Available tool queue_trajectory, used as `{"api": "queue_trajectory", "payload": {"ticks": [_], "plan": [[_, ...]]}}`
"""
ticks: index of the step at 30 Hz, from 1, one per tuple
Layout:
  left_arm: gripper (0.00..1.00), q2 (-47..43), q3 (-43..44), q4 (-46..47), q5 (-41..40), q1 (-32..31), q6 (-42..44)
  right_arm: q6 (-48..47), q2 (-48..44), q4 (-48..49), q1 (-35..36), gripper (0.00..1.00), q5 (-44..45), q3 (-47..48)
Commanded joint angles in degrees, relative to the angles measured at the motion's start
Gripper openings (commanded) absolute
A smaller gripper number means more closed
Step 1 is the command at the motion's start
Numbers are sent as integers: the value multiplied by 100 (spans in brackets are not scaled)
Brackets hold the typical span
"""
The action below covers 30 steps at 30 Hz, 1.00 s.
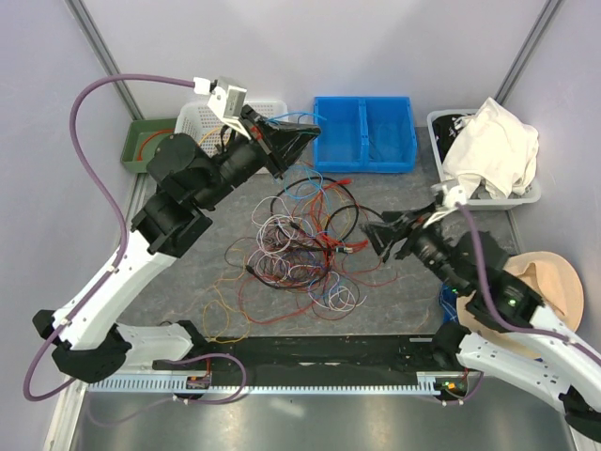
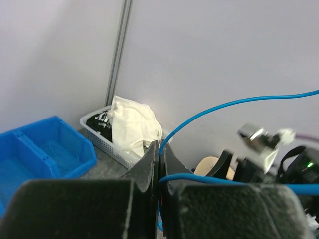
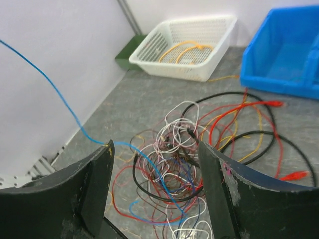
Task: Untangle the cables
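The blue wire [image 3: 75, 117] lies across the top of the jumble [image 3: 158, 172]. It should come loose and leave the other wires lying there when I pull.
The cables [image 1: 302, 237] lie as a jumble of red, orange, white, black and blue wires in the middle of the table. My left gripper [image 1: 306, 138] is raised over the far side of the table and is shut on a thin blue wire [image 1: 293, 118]. In the left wrist view the jaws [image 2: 159, 145] are pressed together on that blue wire [image 2: 224, 105], which arcs up to the right. My right gripper [image 1: 376, 240] is open and empty just right of the jumble. In the right wrist view the jumble [image 3: 174, 149] lies beyond its fingers [image 3: 154, 147], and the blue wire [image 3: 50, 94] rises to the upper left.
A blue bin [image 1: 364, 132] stands at the back. A white basket [image 1: 202, 120] with orange wires and a green tray [image 1: 143, 143] are at the back left. A grey basket with white cloth [image 1: 488, 155] is at the back right. A tan object [image 1: 552, 282] is at the right.
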Motion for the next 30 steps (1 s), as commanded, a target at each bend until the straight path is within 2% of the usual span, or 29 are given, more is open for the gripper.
{"api": "queue_trajectory", "payload": {"ticks": [1,6,14,24,28,30], "plan": [[2,434,618,-1142,-167,-4,-373,-6,105,1348,-7,75,-619,-913],[2,716,1102,-1406,-61,-4,-611,64,351,2395,1,77,-1129,-1415],[2,822,1313,-1521,-26,-4,-603,-120,993,2880,-7,77,-1436,-1389],[2,848,1375,-1626,-43,-4,-603,11,1494,4224,1,77,-1982,-1583],[2,857,1331,-1644,-70,-4,-585,108,1959,4480,1,69,-2218,-1469],[2,857,1331,-1670,-105,-12,-559,196,2074,4603,1,58,-2315,-1442]]}}
